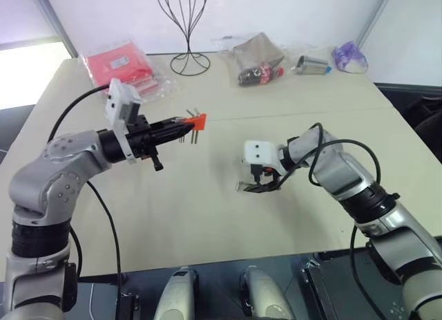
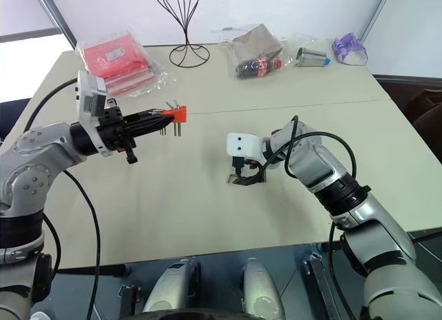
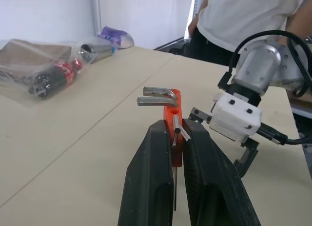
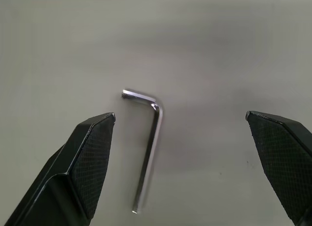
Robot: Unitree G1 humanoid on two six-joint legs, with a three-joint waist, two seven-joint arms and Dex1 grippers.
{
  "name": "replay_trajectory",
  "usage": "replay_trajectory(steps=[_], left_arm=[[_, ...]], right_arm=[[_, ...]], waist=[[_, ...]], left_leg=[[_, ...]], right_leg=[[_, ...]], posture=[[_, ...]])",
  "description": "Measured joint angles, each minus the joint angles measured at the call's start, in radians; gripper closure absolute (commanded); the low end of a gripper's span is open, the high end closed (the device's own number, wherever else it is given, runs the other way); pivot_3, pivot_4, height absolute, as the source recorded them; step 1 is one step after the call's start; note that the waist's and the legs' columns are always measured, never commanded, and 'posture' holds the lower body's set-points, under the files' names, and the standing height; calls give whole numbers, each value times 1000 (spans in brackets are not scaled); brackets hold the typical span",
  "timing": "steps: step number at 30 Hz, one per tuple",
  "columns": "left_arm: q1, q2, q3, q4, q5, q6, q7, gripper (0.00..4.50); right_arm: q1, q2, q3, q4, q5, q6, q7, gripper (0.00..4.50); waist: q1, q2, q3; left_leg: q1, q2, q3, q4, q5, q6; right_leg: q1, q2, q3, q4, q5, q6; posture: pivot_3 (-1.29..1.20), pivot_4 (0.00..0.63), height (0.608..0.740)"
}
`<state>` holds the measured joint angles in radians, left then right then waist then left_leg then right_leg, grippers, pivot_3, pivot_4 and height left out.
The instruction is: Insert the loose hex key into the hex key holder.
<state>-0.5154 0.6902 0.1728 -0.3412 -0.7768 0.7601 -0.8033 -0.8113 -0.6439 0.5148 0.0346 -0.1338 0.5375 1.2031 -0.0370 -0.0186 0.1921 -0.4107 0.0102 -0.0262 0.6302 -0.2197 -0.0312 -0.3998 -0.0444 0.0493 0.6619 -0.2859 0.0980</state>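
My gripper will push the loose hex key (image 4: 149,153) in, and the key should stay seated, because grey keys (image 1: 195,136) stay stuck in the raised hex key holder.
The hex key holder (image 1: 196,120), a small orange-red block with short grey keys sticking out, is held above the table at the left. My left gripper (image 3: 174,127) is shut on it, its black fingers (image 3: 146,182) clamping the block from both sides. The loose hex key (image 4: 150,143), a thin L-shaped grey rod, lies flat on the beige table (image 1: 207,216). My right gripper (image 4: 180,117) hangs just above it, pointing down, open wide, with the key between its fingertips (image 4: 95,138) and touching neither. In the head views the right gripper (image 1: 259,186) is right of centre.
At the table's far side stand a black wire stand (image 1: 183,36), red packets in clear plastic (image 1: 121,64), a bag with a bottle (image 1: 257,61), a metal can (image 1: 312,66) and a purple wrapper (image 1: 349,57). A person (image 3: 243,16) stands beyond the table.
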Motion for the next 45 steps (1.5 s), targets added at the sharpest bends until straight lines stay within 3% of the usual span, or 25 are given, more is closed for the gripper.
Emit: replay_trajectory(steps=[8,11,17,22,25,29,34,39,45], left_arm=[[11,13,2,-19,-7,16,15,4500],[15,17,4,-24,-10,17,20,4500],[23,18,7,-26,-17,17,23,4500],[22,18,6,-24,-16,16,28,4500],[21,14,6,-15,-11,7,38,4500],[20,-3,6,-2,4,-14,49,4500],[17,-28,4,15,22,-43,68,4500],[13,-52,0,24,38,-59,83,4500],[-10,-83,-3,31,57,-78,97,4500]], right_arm=[[-34,75,7,149,-39,-58,-37,43],[-35,87,6,174,-39,-67,-34,1312],[-34,95,9,196,-41,-86,-34,4356],[-19,95,-1,170,-50,-61,-59,4438],[7,126,-47,165,-54,-28,-159,4438],[19,206,-216,172,-29,-77,-394,4438],[-2,290,-445,137,50,-271,-651,4438],[-19,382,-568,100,138,-306,-788,4438],[-87,566,-688,19,337,-210,-944,4438]], waist=[[-6,0,0],[-7,-1,-1],[-6,-1,-1],[-2,-1,-1],[-2,-1,-1],[-2,-1,0],[-3,-1,0],[-4,-1,0],[-7,0,0]], left_leg=[[1,0,0,0,0,0],[3,0,0,0,0,0],[3,0,-1,1,0,0],[3,0,-1,1,0,0],[2,0,-1,1,0,0],[0,0,0,0,0,0],[-2,0,0,-2,0,0],[-3,0,0,-1,0,0],[-3,1,0,-2,0,0]], right_leg=[[1,1,0,1,0,0],[3,1,0,1,0,0],[3,1,0,1,0,0],[3,0,0,1,0,0],[3,0,0,1,0,0],[0,0,0,1,0,0],[-3,0,0,0,0,0],[-3,0,0,1,0,0],[-5,0,1,2,0,0]], posture=[[0,150,740],[0,150,740],[0,150,740],[0,150,740],[0,150,740],[0,150,740],[0,150,740],[0,150,740],[0,150,740]])
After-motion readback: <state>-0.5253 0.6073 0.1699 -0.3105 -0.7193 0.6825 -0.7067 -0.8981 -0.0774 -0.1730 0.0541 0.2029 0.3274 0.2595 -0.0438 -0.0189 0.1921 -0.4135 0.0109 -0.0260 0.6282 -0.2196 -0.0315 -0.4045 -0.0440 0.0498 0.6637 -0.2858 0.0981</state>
